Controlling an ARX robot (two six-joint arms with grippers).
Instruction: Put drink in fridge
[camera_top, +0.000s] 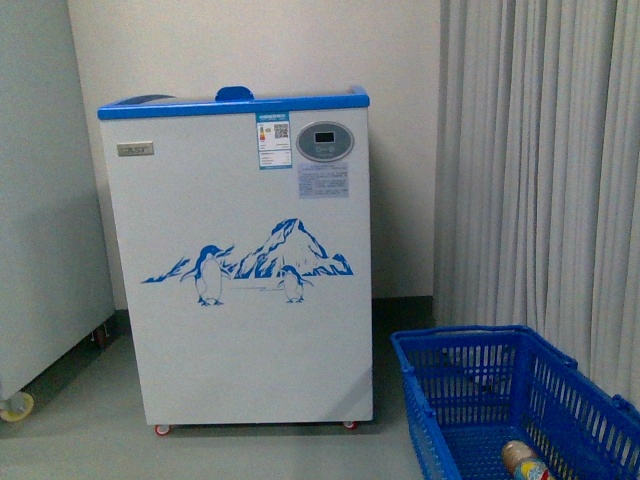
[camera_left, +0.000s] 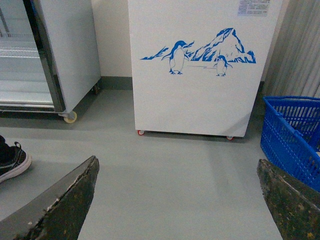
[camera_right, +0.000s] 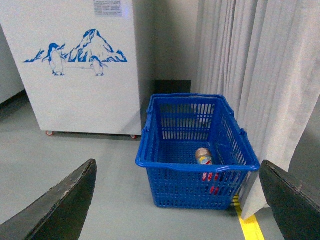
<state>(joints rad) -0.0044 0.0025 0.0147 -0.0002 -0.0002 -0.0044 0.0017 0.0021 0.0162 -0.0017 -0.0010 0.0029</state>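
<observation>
The fridge lid will slide straight back when I push it open, since a blue handle sticks up just behind the fridge's front rim.
The fridge, a white chest cooler with a blue rim, a penguin-and-mountain graphic and an oval grey display, stands against the wall; it also shows in the left wrist view and the right wrist view. The drink, a small bottle with a colourful label, lies inside a blue basket on the floor right of the fridge; it shows at the bottom of the front view. My left gripper is open over bare floor. My right gripper is open, well short of the basket.
A plain white cabinet on castors stands left of the fridge, its open glass front showing in the left wrist view. A grey curtain hangs at the right. A dark shoe is on the floor. A yellow floor line runs by the basket.
</observation>
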